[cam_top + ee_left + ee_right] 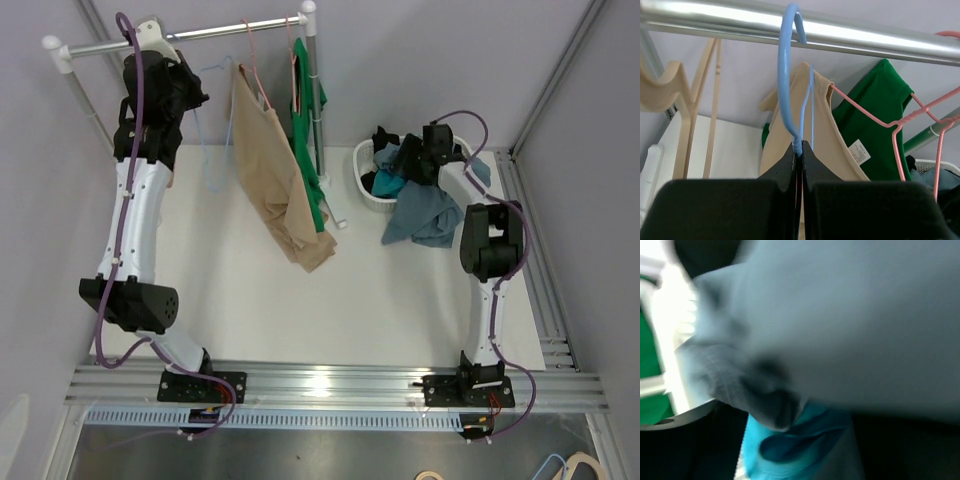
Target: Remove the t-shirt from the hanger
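Note:
The light-blue hanger's hook tip [802,38] is in front of the rod [95,48] and at the same height as it. Next, my left gripper lifts the hook above the rod before bringing it down.
My left gripper [799,150] is raised to the rack rod [865,37] and shut on the neck of a bare light-blue hanger [785,75], whose hook is off the rod. From above, that gripper [190,95] is at the rod's left end, with the blue hanger [205,140] hanging below it. A grey-blue t-shirt [420,215] drapes over the front of the white basket [366,190]. My right gripper [408,160] hovers over that basket. In the right wrist view, blurred grey-blue t-shirt cloth [840,315] fills the frame above the black fingers.
A tan garment [275,170] on a pink hanger [900,122] and a green t-shirt [305,110] hang from the rod's right half. The basket holds dark and turquoise clothes [790,450]. Rack posts stand at both ends of the rod.

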You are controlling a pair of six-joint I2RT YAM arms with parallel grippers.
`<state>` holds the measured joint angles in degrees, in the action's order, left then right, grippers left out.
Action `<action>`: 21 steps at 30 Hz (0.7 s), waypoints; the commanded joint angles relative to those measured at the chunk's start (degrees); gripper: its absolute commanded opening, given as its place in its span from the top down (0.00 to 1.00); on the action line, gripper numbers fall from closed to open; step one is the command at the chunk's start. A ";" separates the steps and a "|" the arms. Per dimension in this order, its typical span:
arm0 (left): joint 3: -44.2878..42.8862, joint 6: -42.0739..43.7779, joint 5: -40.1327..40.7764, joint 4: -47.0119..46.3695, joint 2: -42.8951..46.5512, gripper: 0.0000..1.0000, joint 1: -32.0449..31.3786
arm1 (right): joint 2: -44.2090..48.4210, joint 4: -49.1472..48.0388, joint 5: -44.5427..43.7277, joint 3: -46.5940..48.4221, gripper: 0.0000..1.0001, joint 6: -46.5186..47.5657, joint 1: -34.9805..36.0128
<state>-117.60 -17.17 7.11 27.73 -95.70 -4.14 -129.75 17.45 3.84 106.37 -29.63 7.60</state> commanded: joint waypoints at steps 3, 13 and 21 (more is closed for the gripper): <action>-3.50 3.64 -4.13 -4.61 -3.08 0.99 1.77 | 12.32 2.23 -3.75 1.82 0.16 4.75 0.14; -5.18 7.41 2.98 -6.89 -5.02 0.99 2.21 | 29.20 -1.89 -6.04 -8.80 0.05 10.73 2.34; 5.17 7.59 2.91 -11.73 4.45 0.99 1.95 | 31.05 -5.76 -4.45 -12.85 0.05 9.06 2.16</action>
<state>-114.83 -10.87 9.37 21.02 -97.34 -2.70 -98.08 13.72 -1.02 93.71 -20.71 9.93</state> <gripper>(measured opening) 0.014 0.948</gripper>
